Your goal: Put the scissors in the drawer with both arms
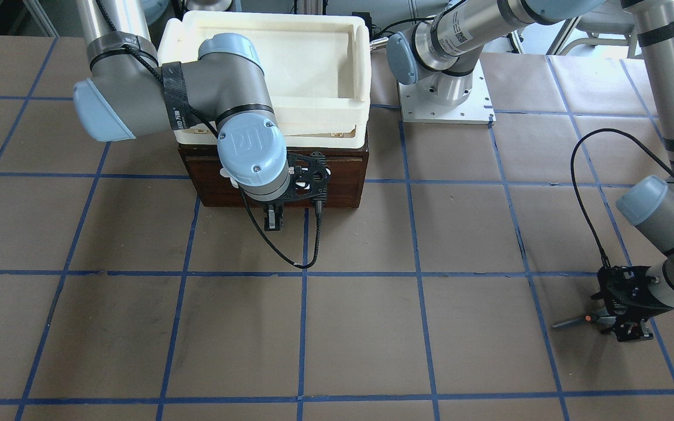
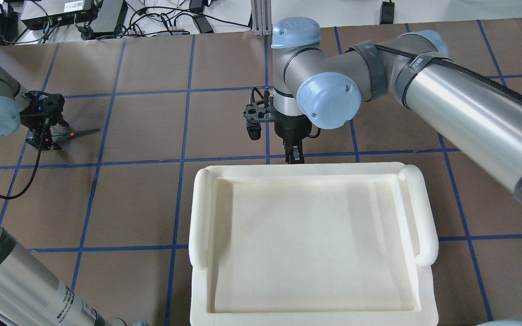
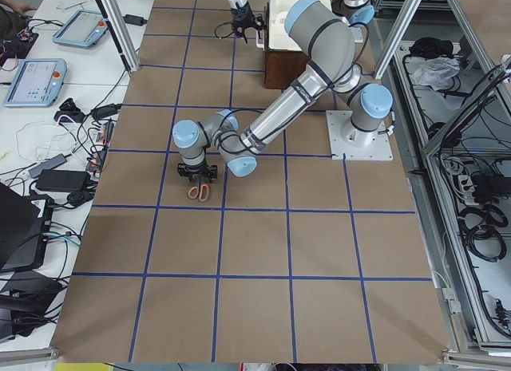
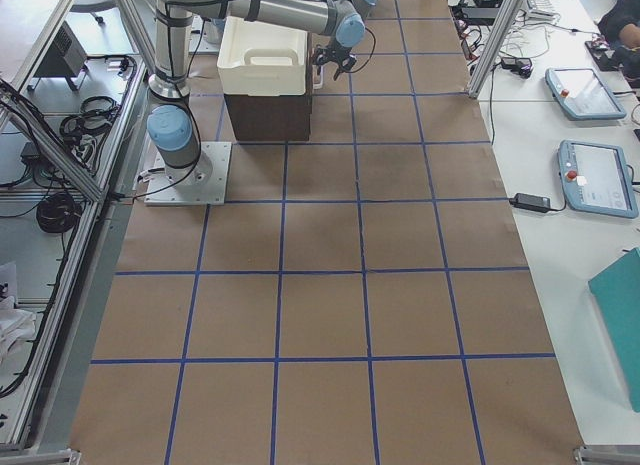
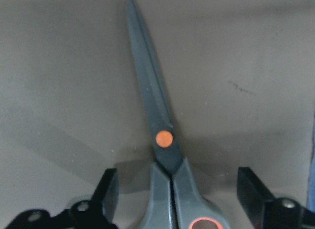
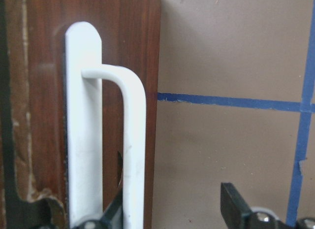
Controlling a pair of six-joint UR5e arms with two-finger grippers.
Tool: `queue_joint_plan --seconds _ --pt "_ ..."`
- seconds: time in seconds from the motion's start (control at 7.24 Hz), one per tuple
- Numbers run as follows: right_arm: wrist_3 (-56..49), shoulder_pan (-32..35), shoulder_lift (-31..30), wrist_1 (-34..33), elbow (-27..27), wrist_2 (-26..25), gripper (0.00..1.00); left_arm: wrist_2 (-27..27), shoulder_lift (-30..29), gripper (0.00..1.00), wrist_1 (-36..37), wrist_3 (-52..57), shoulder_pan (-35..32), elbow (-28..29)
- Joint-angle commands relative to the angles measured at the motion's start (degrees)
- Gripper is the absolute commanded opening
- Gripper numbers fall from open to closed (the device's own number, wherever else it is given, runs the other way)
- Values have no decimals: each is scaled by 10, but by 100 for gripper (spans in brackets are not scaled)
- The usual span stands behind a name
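My left gripper will keep the scissors (image 5: 156, 96) shut and nearly level when I carry them, because its fingers are on either side of both grey handles (image 5: 172, 192) just behind the orange pivot.
The scissors (image 5: 162, 140) lie flat on the brown table, dark blades and orange pivot dot pointing away from my left wrist camera. My left gripper (image 5: 179, 194) is open and low over them, one finger (image 5: 110, 189) on each side of the grey handles; it also shows in the front view (image 1: 619, 320) and overhead (image 2: 45, 136), with the scissors (image 2: 77, 134) beside it. The dark-brown drawer (image 1: 337, 181) is closed under the cream tray (image 1: 290, 58). My right gripper (image 6: 174, 209) is open at the drawer front, the white bar handle (image 6: 133, 140) between its fingers.
The cream tray (image 2: 311, 235) hides the drawer from overhead. The left arm's base plate (image 1: 445, 99) stands beside the drawer box. A black cable (image 1: 290, 251) loops below my right wrist. Blue tape lines grid the table. Operators' tablets (image 4: 595, 175) lie beyond the far edge.
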Motion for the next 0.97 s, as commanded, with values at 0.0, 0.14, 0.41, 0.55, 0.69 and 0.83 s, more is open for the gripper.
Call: queue_joint_plan --seconds 0.0,0.14,0.41,0.55,0.69,0.83 --pt "1 -1 2 -7 -6 -9 63 -3 4 34 -1 2 2 -2" --pt "1 -2 2 -30 -8 -9 63 -3 2 31 -2 6 3 -2" --pt "7 -2 18 -32 -40 -12 63 -2 8 19 -7 9 3 -3" --pt "7 -2 37 -32 -59 -10 63 -2 10 19 -10 9 3 -2" --pt "7 -3 52 -32 -82 -10 63 -3 17 16 -12 8 2 -2" --pt "7 -4 63 -32 -99 -10 63 -21 29 15 -48 7 1 -1"
